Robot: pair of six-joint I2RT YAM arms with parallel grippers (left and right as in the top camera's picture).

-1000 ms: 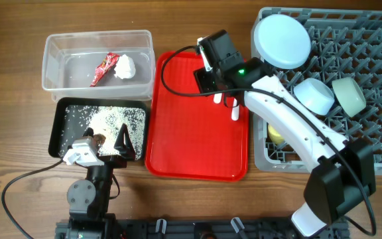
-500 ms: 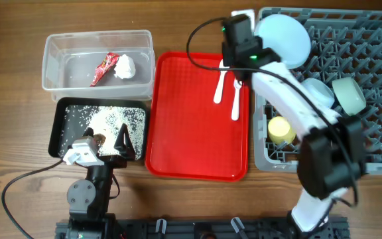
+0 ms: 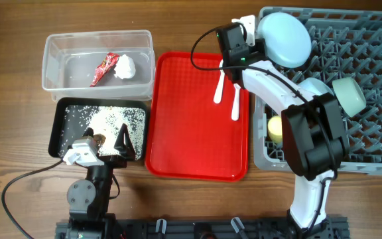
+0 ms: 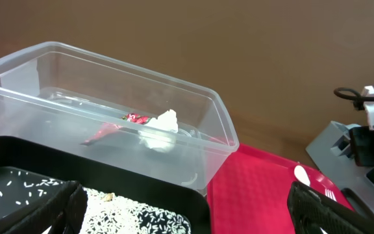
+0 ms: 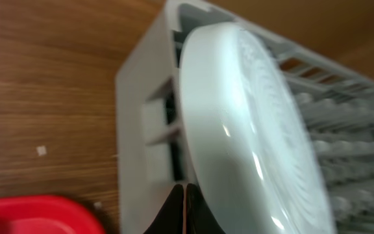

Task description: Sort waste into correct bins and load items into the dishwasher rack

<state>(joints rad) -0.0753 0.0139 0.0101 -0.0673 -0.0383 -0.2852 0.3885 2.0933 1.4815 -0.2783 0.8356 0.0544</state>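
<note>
I should push the plate inward (image 3: 285, 41) with my right gripper's fingers shut before taking the white spoon, since the light-blue plate leans on the dishwasher rack's corner side.
In the overhead view the right gripper (image 3: 249, 28) is shut and empty, at the dishwasher rack's (image 3: 377, 143) far left corner, beside the tilted light-blue plate (image 3: 285, 40). The right wrist view has the shut fingertips (image 5: 182, 190) in front of the plate (image 5: 252, 117) and the rack wall (image 5: 141, 117). A white spoon (image 3: 235, 103) and fork (image 3: 219, 89) lie on the red tray (image 3: 191, 143). A yellow cup (image 3: 274, 127), a light-blue bowl (image 3: 316, 93) and a mint bowl (image 3: 349, 94) sit in the rack. The left gripper (image 3: 106, 141) is open over the black tray (image 3: 62, 123) of rice crumbs.
The clear tub (image 3: 65, 50) holds the red sachet (image 3: 103, 68) and the tissue ball (image 3: 125, 66). In the left wrist view the tub (image 4: 109, 84) stands behind the black tray (image 4: 174, 188), with the red tray (image 4: 258, 195) to the right. The right arm crosses the rack's left edge.
The right arm swung from above the red tray to the rack's far left corner, and its jaws closed on nothing. The left arm stayed still.
</note>
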